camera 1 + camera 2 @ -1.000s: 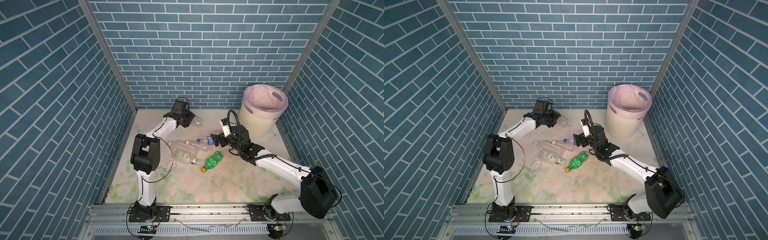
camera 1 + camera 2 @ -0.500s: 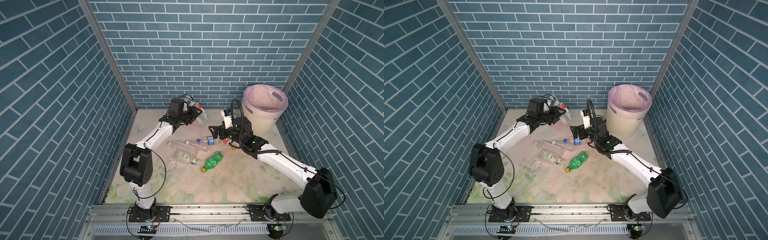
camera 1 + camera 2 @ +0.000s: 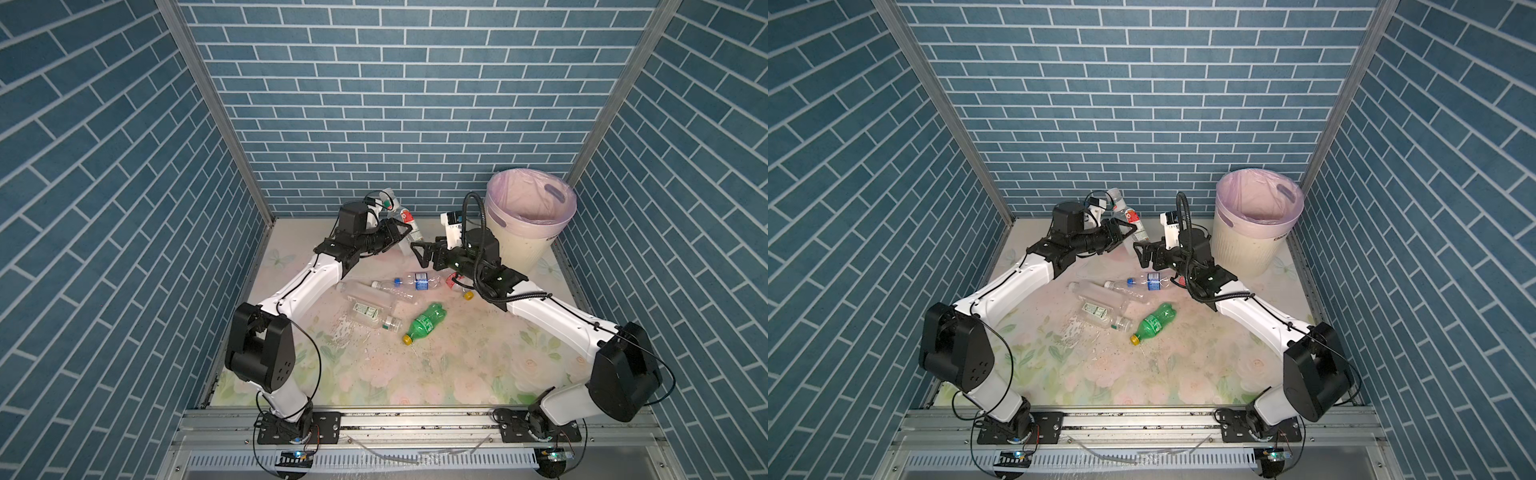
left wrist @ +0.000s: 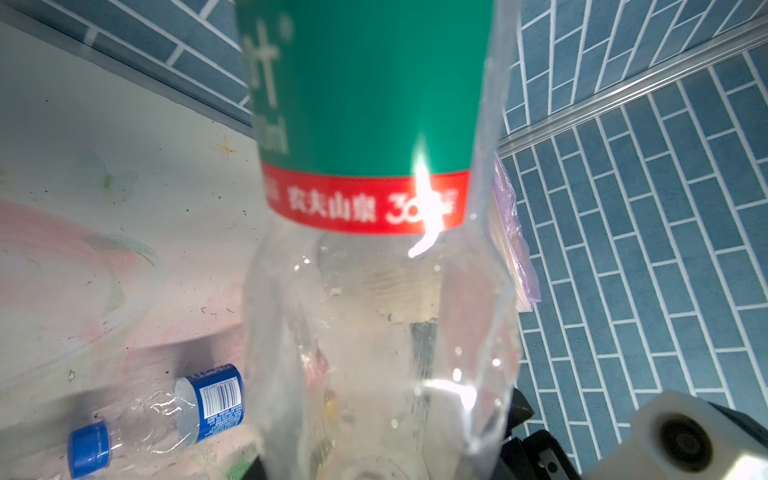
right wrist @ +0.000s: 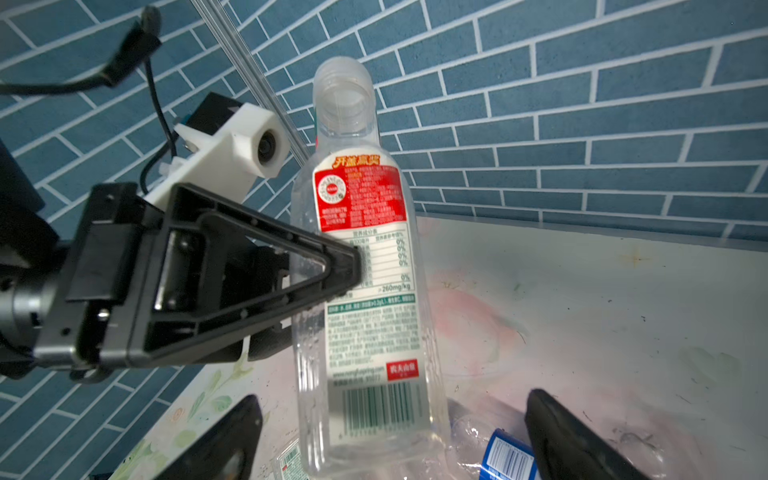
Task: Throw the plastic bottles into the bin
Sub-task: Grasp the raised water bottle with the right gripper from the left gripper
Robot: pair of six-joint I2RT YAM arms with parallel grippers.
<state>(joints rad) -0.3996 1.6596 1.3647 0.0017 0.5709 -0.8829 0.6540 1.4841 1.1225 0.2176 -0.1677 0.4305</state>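
The robot's left gripper is holding the clear plastic bottle [image 3: 406, 216] far from the bin, so next the right gripper grabs the bottle's base [image 3: 416, 237] and brings the bottle over to drop it.
My left gripper [image 3: 401, 227] [image 3: 1126, 229] is shut on a clear plastic bottle [image 3: 402, 218] [image 5: 365, 291] with a red and green label [image 4: 365, 124]. It holds the bottle off the floor, near upright, neck up and capless. My right gripper [image 3: 419, 254] [image 5: 390, 440] is open and faces the bottle's base, which shows between its fingers [image 5: 573, 440] without touching them. The bin [image 3: 536, 245] [image 3: 1246, 253] stands at the back right, just behind the right arm. Several more plastic bottles lie on the floor: a blue-labelled one [image 3: 420, 280] [image 4: 195, 403], a green one [image 3: 426, 323] and clear ones [image 3: 368, 309].
A red-labelled bottle with a yellow cap [image 3: 468, 295] lies partly hidden under the right arm. Blue brick walls close in the back and both sides. The floral floor [image 3: 436, 374] runs bare toward the front rail.
The left gripper has lifted the clear bottle from the floor at the back and carried it toward the middle. The right gripper has risen and swung left to meet it, still open.
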